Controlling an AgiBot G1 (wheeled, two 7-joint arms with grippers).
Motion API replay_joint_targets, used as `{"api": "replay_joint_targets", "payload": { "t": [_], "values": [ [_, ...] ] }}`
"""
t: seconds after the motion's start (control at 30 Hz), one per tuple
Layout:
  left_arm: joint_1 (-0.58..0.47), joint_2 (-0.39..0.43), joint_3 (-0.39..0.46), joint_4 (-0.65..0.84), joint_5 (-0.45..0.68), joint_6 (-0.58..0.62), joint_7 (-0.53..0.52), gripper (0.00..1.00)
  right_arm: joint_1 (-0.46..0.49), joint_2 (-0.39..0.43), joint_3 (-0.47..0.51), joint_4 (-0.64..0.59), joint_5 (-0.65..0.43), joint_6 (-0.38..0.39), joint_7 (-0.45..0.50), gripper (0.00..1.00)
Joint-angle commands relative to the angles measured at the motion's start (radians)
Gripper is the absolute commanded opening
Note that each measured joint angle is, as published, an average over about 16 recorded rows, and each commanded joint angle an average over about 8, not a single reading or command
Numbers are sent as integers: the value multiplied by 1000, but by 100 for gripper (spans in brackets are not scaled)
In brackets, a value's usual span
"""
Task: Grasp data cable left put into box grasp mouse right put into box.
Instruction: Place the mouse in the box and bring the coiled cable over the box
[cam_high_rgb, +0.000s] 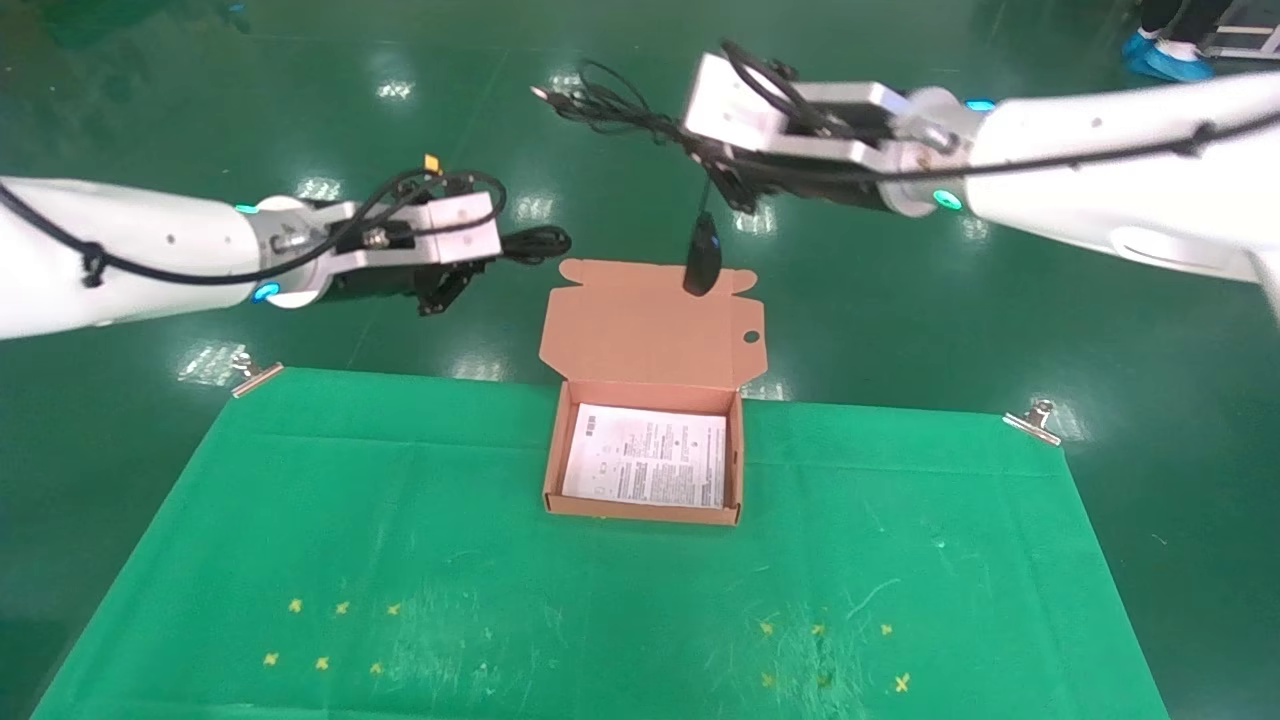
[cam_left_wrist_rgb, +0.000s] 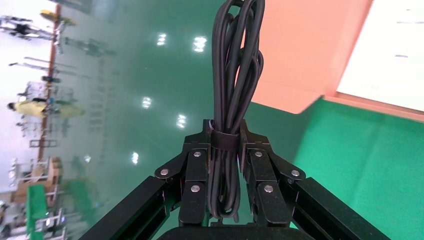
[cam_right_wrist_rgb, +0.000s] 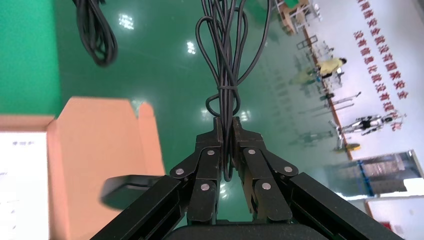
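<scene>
The mouse's loose cord (cam_high_rgb: 603, 106) is reaching toward the data cable. My left gripper should move back until my right gripper lowers the mouse into the box (cam_high_rgb: 648, 456).
My left gripper (cam_high_rgb: 478, 266) is shut on the data cable (cam_high_rgb: 537, 245), a thick black looped bundle, held in the air left of the box's raised lid (cam_high_rgb: 650, 325). In the left wrist view the cable (cam_left_wrist_rgb: 237, 65) runs between the closed fingers (cam_left_wrist_rgb: 195, 170). My right gripper (cam_high_rgb: 728, 185) is shut on the mouse's thin cord (cam_right_wrist_rgb: 227, 60). The mouse (cam_high_rgb: 702, 255) hangs below it by the cord, over the lid's far edge. The salmon-orange box (cam_high_rgb: 640, 510) stands open on the table with a white leaflet (cam_high_rgb: 648, 457) inside.
A green cloth (cam_high_rgb: 400, 560) covers the table, held by metal clips (cam_high_rgb: 255, 375) at its far corners. Yellow cross marks (cam_high_rgb: 330, 635) lie near its front. The cord's loose loops and USB plug (cam_high_rgb: 590, 100) stick out beyond the right gripper.
</scene>
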Motion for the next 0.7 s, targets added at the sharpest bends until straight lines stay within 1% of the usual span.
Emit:
{"api": "replay_joint_targets", "payload": {
  "t": [0.03, 0.23, 0.47, 0.7],
  "values": [
    [-12, 13, -1, 6, 21, -18, -20, 0, 22, -34, 8, -46, 18, 10, -38, 0],
    [-22, 21, -3, 8, 35, -29, -30, 0, 36, -66, 19, -87, 41, 21, -76, 0],
    [-2, 7, 9, 18, 61, -26, -33, 0, 0, -69, 22, -93, 58, 23, -85, 0],
    [25, -12, 31, 21, 132, -14, -76, 0, -30, -98, 13, -151, 60, 26, -104, 0]
  ]
}}
